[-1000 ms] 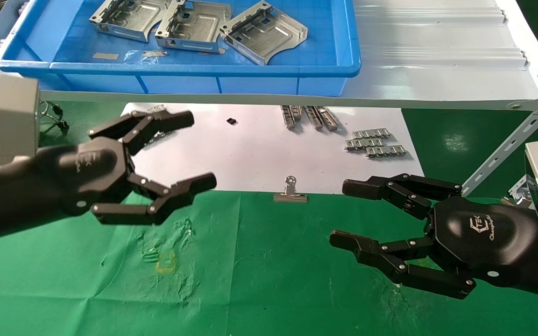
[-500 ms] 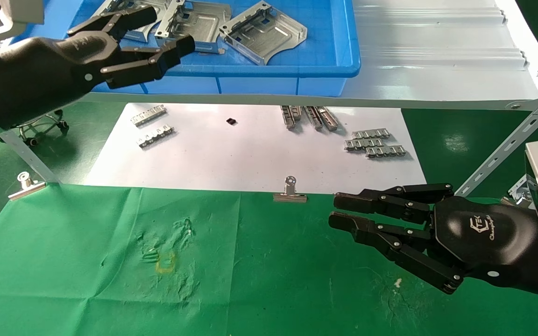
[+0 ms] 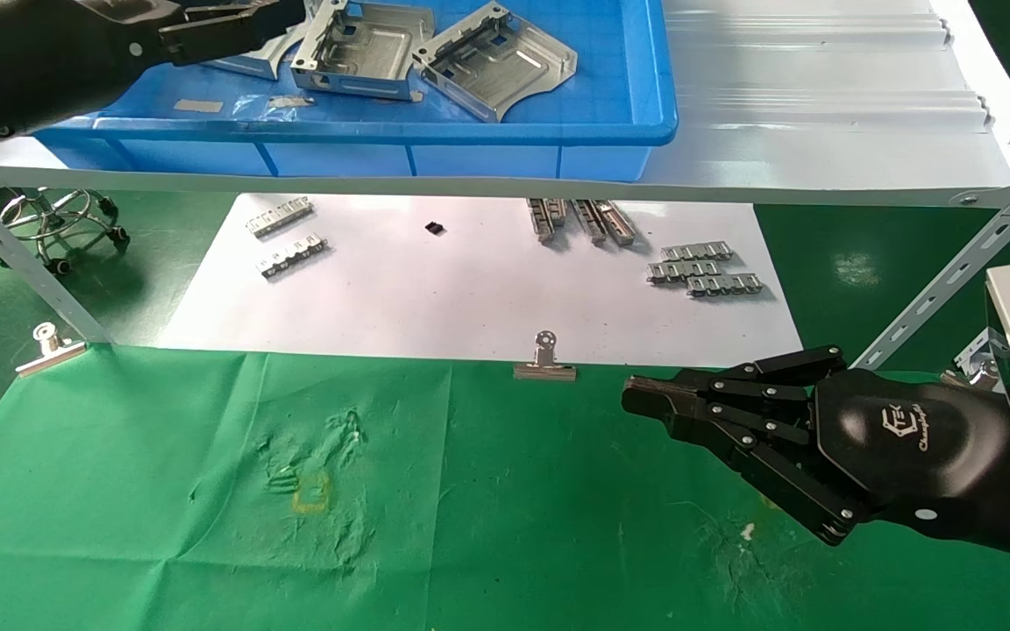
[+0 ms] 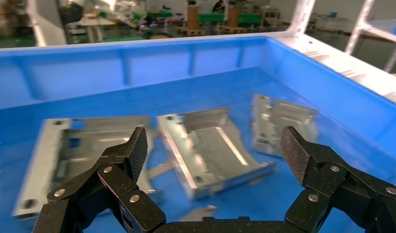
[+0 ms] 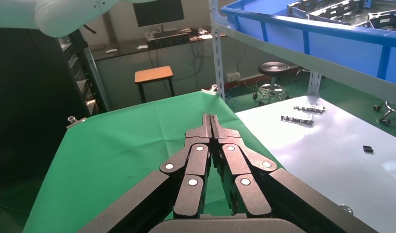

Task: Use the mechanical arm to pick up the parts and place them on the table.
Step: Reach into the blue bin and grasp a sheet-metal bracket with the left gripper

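My left gripper keeps moving toward the end silvery part (image 4: 101, 148) and closes across that part's flat rim (image 4: 39, 165), as the rim is free and points the same way as my open fingers.
Three silvery sheet-metal parts lie in a blue bin (image 3: 470, 131) on the white shelf: a left one (image 3: 246, 60) partly hidden by my arm, a middle one (image 3: 365, 48) and a right one (image 3: 496, 57). My left gripper (image 3: 290, 17) is open and empty over the bin's left side. In the left wrist view the left gripper (image 4: 216, 153) hovers above the middle part (image 4: 210, 145), with the left part (image 4: 74, 155) and the right part (image 4: 278, 121) to either side. My right gripper (image 3: 636, 399) is shut and empty above the green table (image 3: 470, 526); it also shows in the right wrist view (image 5: 211, 119).
The white shelf (image 3: 821, 105) overhangs a white paper sheet (image 3: 470, 289) with toothed strips (image 3: 702, 267). Binder clips (image 3: 544, 364) pin the cloth edge. Slanted shelf struts (image 3: 23, 272) stand at the left and right.
My left arm rose from above the green table up and over the blue bin, still open. My right gripper closed its fingers and stayed in place.
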{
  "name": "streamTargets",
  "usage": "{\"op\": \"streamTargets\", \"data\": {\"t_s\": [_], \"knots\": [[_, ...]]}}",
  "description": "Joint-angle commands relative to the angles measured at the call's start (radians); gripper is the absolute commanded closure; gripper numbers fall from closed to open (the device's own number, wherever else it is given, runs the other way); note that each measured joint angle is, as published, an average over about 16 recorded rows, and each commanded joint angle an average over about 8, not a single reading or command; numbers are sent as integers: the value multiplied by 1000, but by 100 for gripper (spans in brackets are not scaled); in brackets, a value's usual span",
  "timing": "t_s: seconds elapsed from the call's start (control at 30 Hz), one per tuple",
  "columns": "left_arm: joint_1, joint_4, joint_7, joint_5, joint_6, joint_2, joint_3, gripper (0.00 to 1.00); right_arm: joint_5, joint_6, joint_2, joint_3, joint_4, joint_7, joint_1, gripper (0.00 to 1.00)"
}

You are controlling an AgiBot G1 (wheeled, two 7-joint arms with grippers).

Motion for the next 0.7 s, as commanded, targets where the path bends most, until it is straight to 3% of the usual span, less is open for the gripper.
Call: {"op": "streamTargets", "data": {"t_s": [0.03,0.43,0.7], "knots": [[-32,26,-22,27,-12,3,15,0,0,0,0,0,0,0,0,100],[-172,248,-76,122,-31,63,75,0,0,0,0,0,0,0,0,100],[-229,356,-22,155,-42,87,91,0,0,0,0,0,0,0,0,100]]}}
